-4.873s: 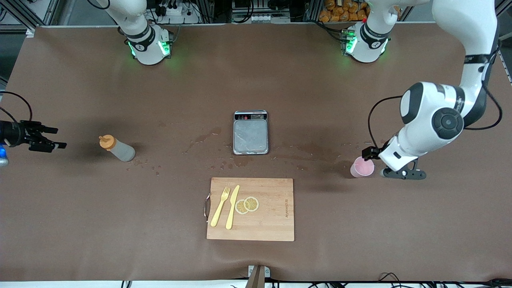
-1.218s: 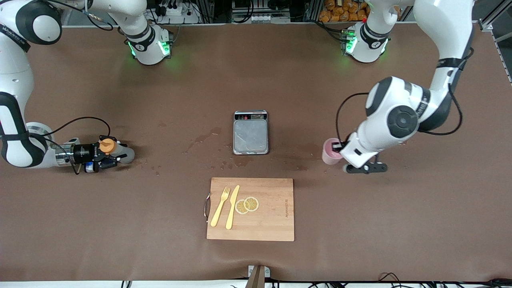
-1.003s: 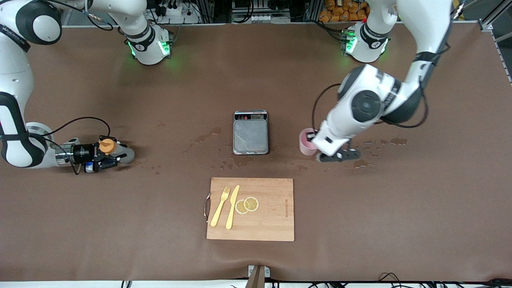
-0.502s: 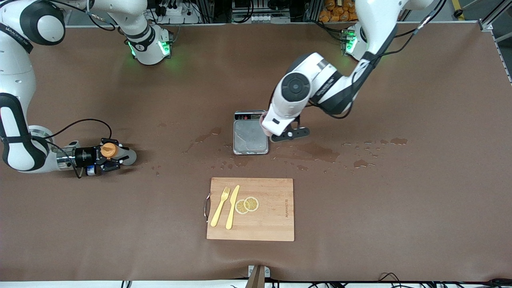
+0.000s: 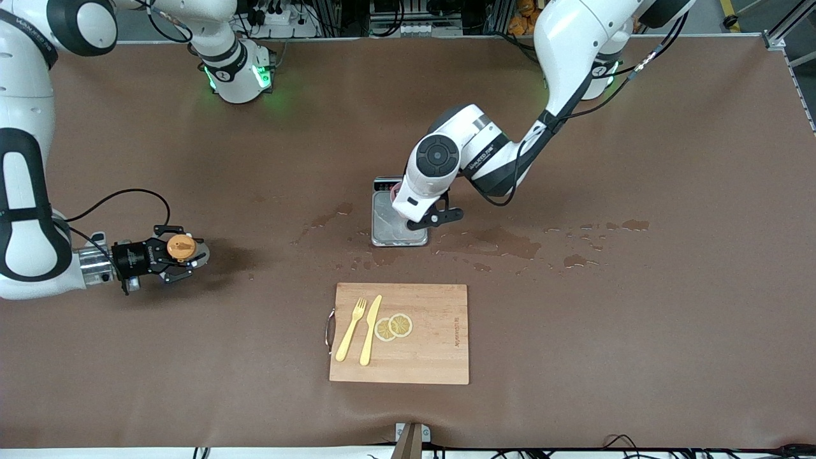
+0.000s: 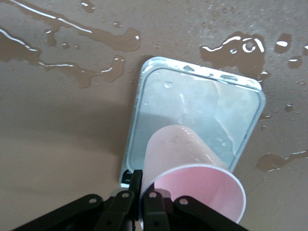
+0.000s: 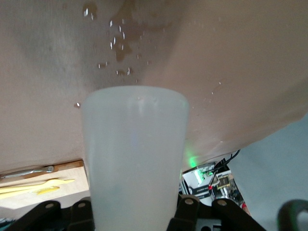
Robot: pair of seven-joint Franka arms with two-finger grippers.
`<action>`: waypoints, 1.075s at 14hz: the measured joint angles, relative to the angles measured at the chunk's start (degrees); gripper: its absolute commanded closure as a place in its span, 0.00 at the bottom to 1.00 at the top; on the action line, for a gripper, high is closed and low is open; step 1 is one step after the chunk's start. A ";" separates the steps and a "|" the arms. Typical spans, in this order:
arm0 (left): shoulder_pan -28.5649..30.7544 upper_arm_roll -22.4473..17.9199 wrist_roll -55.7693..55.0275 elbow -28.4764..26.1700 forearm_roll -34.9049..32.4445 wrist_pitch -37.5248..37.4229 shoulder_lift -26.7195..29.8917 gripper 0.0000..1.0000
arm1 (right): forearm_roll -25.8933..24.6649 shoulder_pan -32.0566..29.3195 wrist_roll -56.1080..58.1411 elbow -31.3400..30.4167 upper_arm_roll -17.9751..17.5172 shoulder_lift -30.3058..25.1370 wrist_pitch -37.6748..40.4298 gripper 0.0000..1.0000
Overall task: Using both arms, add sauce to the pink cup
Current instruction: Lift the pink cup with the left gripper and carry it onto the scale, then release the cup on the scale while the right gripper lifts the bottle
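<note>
My left gripper is crowding the pink cup [image 5: 395, 191] above the scale, so it should put the cup down on the scale's plate [image 5: 389, 221] and move away before the sauce bottle comes.
My left gripper [image 5: 401, 199] is shut on the rim of the pink cup [image 5: 396, 189] and holds it tilted just above the small scale [image 5: 390, 234] at the table's middle. In the left wrist view one finger is inside the rim and one outside, and the cup [image 6: 192, 175] hangs over the scale's steel plate [image 6: 192, 108]. My right gripper [image 5: 173, 250] is shut on the sauce bottle [image 5: 181, 247] and holds it off the table at the right arm's end, orange cap up toward the camera. The right wrist view shows the whitish bottle body [image 7: 134, 154] between the fingers.
A wooden cutting board [image 5: 433, 344] with a yellow fork [image 5: 350, 330], a yellow knife [image 5: 370, 330] and lemon slices [image 5: 394, 326] lies nearer the camera than the scale. Wet patches [image 5: 503, 241] spread over the brown cloth toward the left arm's end.
The left arm has carried the pink cup from its end of the table to over the scale. The right gripper has closed on the bottle and lifted it off the table.
</note>
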State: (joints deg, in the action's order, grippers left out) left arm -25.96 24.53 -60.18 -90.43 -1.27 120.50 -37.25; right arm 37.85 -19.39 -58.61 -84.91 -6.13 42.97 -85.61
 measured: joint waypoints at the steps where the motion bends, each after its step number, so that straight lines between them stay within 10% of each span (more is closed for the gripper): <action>1: -0.24 -0.01 0.00 0.01 0.00 0.79 -0.29 1.00 | -0.55 1.35 -2.06 0.16 0.02 -1.05 0.00 0.64; 6: -2.89 -0.75 0.00 0.09 0.00 4.26 -1.91 0.89 | -4.57 8.73 -12.40 0.42 0.04 -6.14 -1.79 0.68; 7: -3.06 -0.80 0.00 0.23 0.00 4.55 -2.01 0.27 | -5.02 9.76 -13.46 0.42 0.05 -6.81 -1.89 0.68; 8: -3.07 -0.85 0.00 0.62 0.00 4.74 -2.01 0.00 | -5.37 10.36 -14.38 0.42 0.06 -7.20 -1.95 0.68; 15: -2.61 -1.61 0.00 4.04 -0.08 4.82 -1.83 0.00 | -12.43 16.92 -24.85 0.66 0.01 -9.37 -4.85 0.68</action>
State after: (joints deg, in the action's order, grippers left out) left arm -28.57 22.93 -60.18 -86.39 -1.35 125.32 -39.08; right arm 25.42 -2.47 -83.46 -84.25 -6.12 33.60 -90.46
